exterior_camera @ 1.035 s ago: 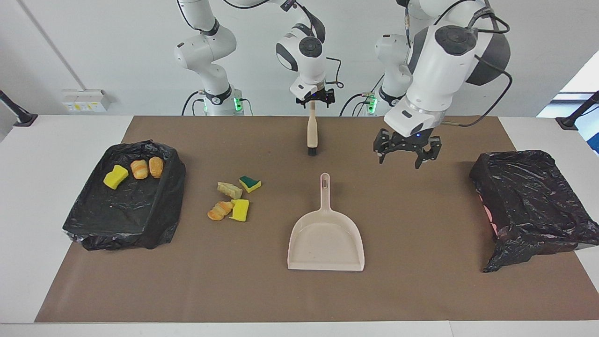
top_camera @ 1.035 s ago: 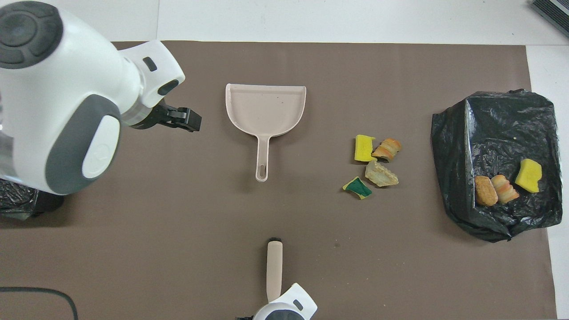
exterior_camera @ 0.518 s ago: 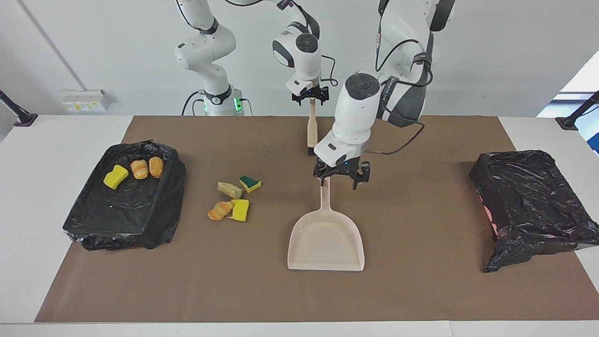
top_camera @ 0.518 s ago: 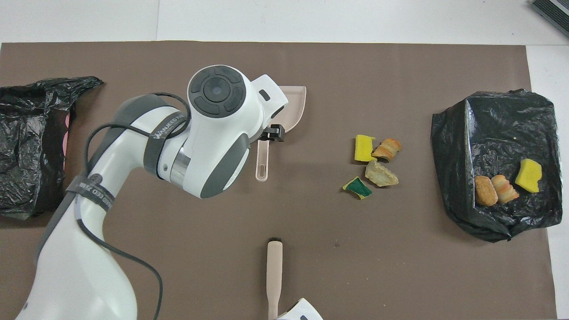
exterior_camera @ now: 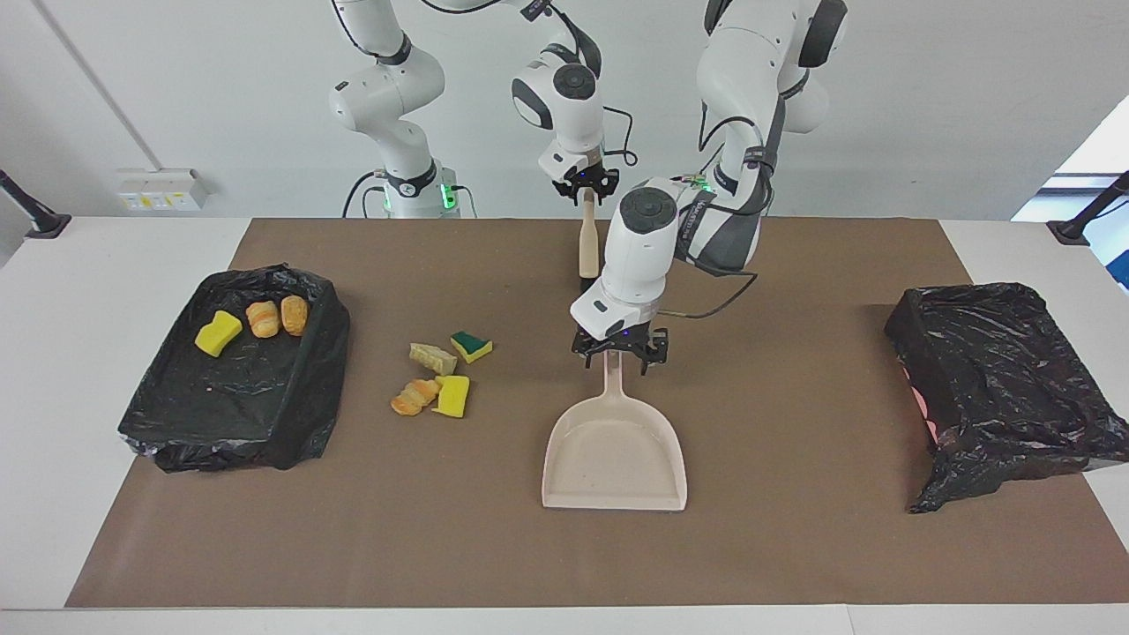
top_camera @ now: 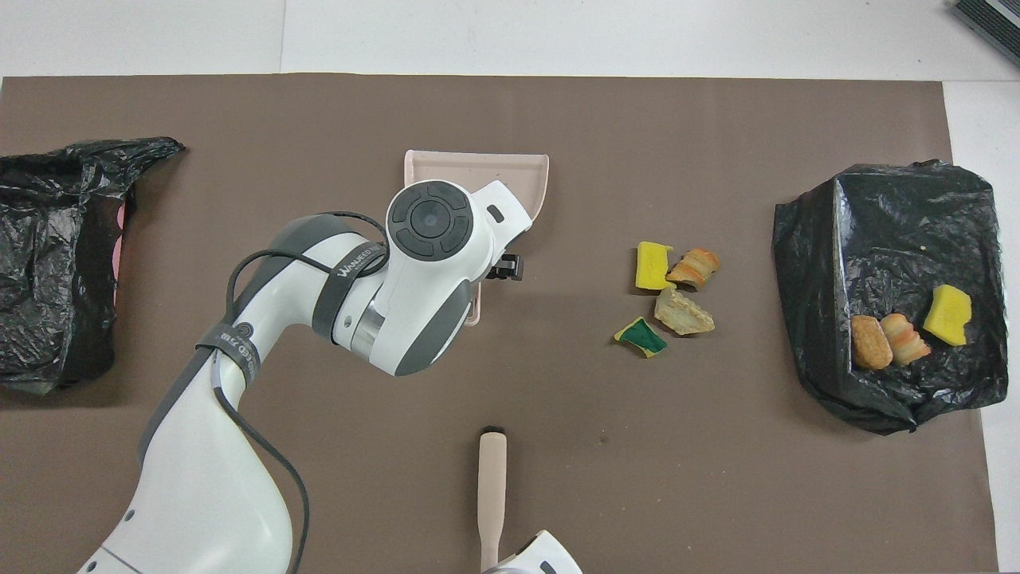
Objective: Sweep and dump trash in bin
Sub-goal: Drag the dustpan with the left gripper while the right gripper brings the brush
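I should grab the dustpan's handle (exterior_camera: 613, 374) with my left gripper, because the dustpan's opening (exterior_camera: 614, 504) points past the cluster of trash. I should then turn the dustpan's opening toward the trash before the brush sweeps.
Several scraps of trash lie in a cluster on the brown mat: a yellow sponge piece (exterior_camera: 452, 395) (top_camera: 653, 265), an orange bread lump (exterior_camera: 414, 397) (top_camera: 693, 265), a tan lump (exterior_camera: 432, 357) (top_camera: 683, 311) and a green-and-yellow sponge (exterior_camera: 472, 346) (top_camera: 640, 336). Three more scraps (exterior_camera: 262, 318) (top_camera: 888, 339) lie in the black-lined bin (exterior_camera: 176, 441) (top_camera: 813, 239) at the right arm's end. My left gripper (exterior_camera: 617, 350) stands open, low over the handle of the beige dustpan (exterior_camera: 615, 450) (top_camera: 478, 171), a finger on each side. My right gripper (exterior_camera: 585, 187) is at the handle end of the beige brush (exterior_camera: 586, 242) (top_camera: 492, 486).
A second bin lined with a black bag (exterior_camera: 997, 353) (top_camera: 48, 263) stands at the left arm's end of the table. The dustpan's mouth faces away from the robots. The brush lies nearer to the robots than the dustpan, in line with its handle.
My left arm has swung from near the bin at its own end over to the dustpan handle and come down on it. The right gripper stays at the brush's handle end; the brush has not moved.
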{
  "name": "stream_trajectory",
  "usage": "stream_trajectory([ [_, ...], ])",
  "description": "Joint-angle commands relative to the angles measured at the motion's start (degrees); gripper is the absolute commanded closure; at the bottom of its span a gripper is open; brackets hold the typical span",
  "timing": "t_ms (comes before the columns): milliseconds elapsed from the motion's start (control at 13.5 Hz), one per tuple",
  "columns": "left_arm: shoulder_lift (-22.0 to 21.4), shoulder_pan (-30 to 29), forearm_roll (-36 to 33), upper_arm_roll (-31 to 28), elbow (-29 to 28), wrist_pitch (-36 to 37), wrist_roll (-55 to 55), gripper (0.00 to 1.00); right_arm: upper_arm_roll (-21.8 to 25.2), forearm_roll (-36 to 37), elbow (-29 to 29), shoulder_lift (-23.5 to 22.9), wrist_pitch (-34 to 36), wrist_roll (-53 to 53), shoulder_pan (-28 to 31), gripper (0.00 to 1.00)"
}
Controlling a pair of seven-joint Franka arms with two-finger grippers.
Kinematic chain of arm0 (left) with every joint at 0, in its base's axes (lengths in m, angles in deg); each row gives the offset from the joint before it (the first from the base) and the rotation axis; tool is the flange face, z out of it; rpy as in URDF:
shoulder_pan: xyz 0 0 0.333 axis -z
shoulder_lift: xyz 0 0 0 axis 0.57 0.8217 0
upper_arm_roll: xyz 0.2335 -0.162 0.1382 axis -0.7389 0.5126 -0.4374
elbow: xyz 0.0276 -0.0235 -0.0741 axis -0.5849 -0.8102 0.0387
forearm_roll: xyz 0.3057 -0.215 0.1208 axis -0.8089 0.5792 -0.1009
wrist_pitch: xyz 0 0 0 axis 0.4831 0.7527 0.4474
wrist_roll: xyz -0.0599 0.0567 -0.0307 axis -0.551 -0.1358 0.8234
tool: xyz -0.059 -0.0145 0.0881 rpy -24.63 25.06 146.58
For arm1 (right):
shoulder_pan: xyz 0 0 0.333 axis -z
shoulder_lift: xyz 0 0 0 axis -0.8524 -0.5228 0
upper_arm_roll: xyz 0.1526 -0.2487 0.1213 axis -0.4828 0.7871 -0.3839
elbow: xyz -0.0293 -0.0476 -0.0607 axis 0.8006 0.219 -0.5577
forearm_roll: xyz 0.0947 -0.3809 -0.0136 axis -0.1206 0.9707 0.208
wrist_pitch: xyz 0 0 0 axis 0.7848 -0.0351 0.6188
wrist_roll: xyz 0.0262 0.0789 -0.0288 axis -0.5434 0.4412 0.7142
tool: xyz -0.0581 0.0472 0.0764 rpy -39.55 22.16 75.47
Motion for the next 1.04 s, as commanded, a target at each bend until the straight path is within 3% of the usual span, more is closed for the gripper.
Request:
stream_trajectory([
  [0,-0.4,1.1,-0.3,-0.8,-1.8,-0.5,-1.1,0.00,0.1,-1.1,0.8,0.1,-2.3,1.6,-0.7,1.00],
  [148,-0.8,0.7,-0.2,-0.7,-2.7,0.5,-1.3,0.00,0.2,-0.8,-0.2,-1.3,-1.7,0.9,0.0,1.00],
  [296,-1.0,0.8,-0.2,-0.8,-3.2,1.2,-1.8,0.15,0.4,-0.5,-0.9,-1.3,-0.8,1.0,0.1,1.00],
  [444,-1.0,0.9,-0.2,-0.7,-3.2,0.7,-1.7,0.40,0.8,0.4,-2.0,0.7,3.8,1.3,1.7,1.00],
  [666,-0.9,1.1,-0.2,-0.8,-3.0,0.6,-1.7,0.90,0.7,4.3,-3.7,5.4,12.3,0.6,7.3,1.00],
  [740,-0.9,1.2,-0.9,-0.8,-2.6,0.6,-1.1,1.00,0.7,5.9,-4.0,6.6,14.9,-0.7,9.5,1.00],
  [961,-1.2,0.8,-3.4,-1.3,-1.5,0.7,-0.1,1.00,0.8,10.2,-6.7,8.4,22.9,-6.3,16.7,1.00],
])
